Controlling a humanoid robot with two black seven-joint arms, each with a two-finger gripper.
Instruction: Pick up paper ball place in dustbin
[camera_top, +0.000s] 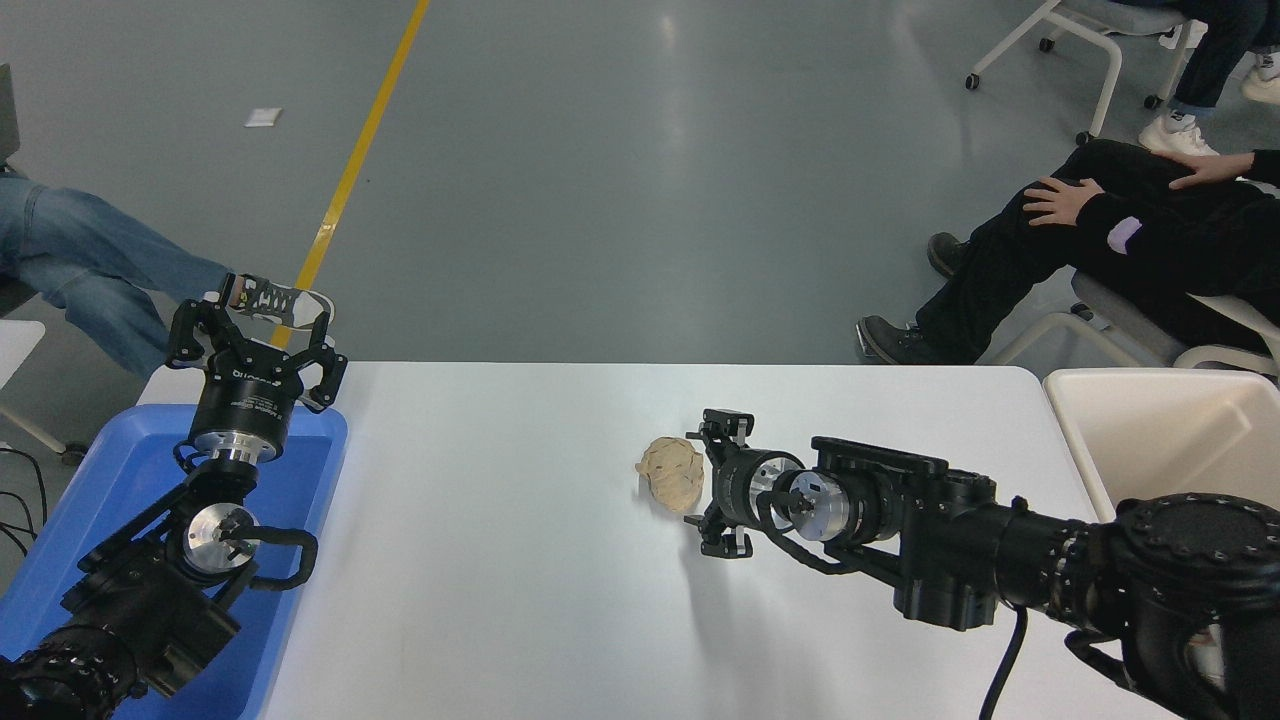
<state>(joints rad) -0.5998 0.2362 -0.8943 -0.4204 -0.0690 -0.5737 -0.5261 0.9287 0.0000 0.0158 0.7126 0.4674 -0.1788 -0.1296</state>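
I expect the paper ball (671, 474) to crease between the fingers but stay bunched in one wad when I lift it, because wrinkles run across its tucked-in surface (675, 463).
The paper ball (672, 472), a wrinkly tan wad, lies on the white table (500, 560) just right of its middle. My right gripper (712, 484) comes in from the lower right and is open, its fingers at the ball's right side, one above and one below it. The ball rests on the table between and just left of the fingertips. The cream-white dustbin (1160, 420) stands off the table's right end. My left gripper (250, 340) is parked open at the far left, above the blue tray.
A shallow blue tray (110, 500) sits at the table's left end under the left arm. A person in black sits on a chair (1150, 330) beyond the far right corner, feet near the table edge. A person in jeans (80, 270) sits at far left.
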